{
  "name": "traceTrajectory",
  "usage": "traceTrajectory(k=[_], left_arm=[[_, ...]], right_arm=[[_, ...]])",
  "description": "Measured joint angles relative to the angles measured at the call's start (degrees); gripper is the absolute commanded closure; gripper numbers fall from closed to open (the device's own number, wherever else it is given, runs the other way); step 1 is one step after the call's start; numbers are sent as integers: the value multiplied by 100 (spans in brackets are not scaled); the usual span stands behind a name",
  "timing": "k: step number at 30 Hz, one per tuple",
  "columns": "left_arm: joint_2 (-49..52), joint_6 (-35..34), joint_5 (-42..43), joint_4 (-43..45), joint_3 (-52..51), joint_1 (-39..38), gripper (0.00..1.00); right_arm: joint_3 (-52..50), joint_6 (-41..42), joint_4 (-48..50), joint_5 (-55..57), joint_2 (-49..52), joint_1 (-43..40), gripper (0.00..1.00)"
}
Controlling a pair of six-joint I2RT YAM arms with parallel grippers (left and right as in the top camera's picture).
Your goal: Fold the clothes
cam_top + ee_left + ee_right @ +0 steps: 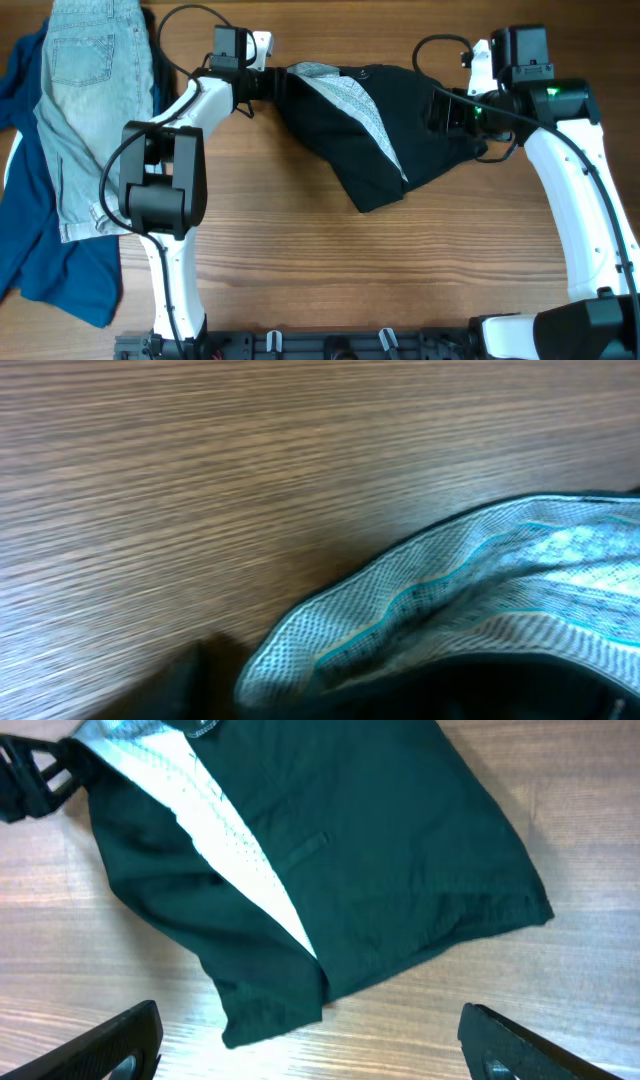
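Observation:
My left gripper is holding just an end of the crumpled black shorts' waist (352, 102), so my right gripper should grab the waist's other end (401, 172) to spread the shorts out flat.
The black shorts (400, 120) lie crumpled at the far middle of the table, with a strip of pale grey inner lining (345, 100) turned out. My left gripper (275, 82) is closing on the shorts' left end. The left wrist view shows the lining (450, 600) close up, and my fingers are hidden there. My right gripper (445, 112) hovers over the shorts' right side. In the right wrist view its jaws (310, 1025) are wide open and empty, well above the shorts (380, 850). The left gripper (25, 780) also shows there, closing on the cloth.
Light-blue denim (95, 100) lies at the far left on top of deep blue cloth (50, 250). Bare wooden table (400, 270) runs in front of the shorts. A black rail (330, 345) runs along the near edge.

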Motion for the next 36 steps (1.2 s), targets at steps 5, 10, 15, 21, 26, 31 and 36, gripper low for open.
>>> traceTrajectory(k=[5, 10, 15, 21, 26, 31, 36], left_arm=[[35, 22, 214, 219, 0, -184, 96], [37, -7, 201, 297, 0, -238, 96], [37, -70, 142, 273, 0, -238, 96], [37, -70, 81, 81, 0, -238, 96], [37, -70, 52, 24, 0, -238, 96], [37, -70, 35, 13, 0, -240, 96], [37, -70, 13, 9, 0, -238, 96]], right_arm=[[-144, 201, -81, -2, 0, 0, 11], [-1154, 577, 433, -109, 11, 24, 26], [-2264, 1351, 1534, 48, 39, 546, 30], [-2824, 1910, 2328, 356, 247, 892, 30], [-2870, 2068, 2804, 667, 745, 892, 30], [-2870, 2072, 3126, 863, 1126, 892, 30], [-2870, 2068, 3082, 1609, 1196, 896, 43]])
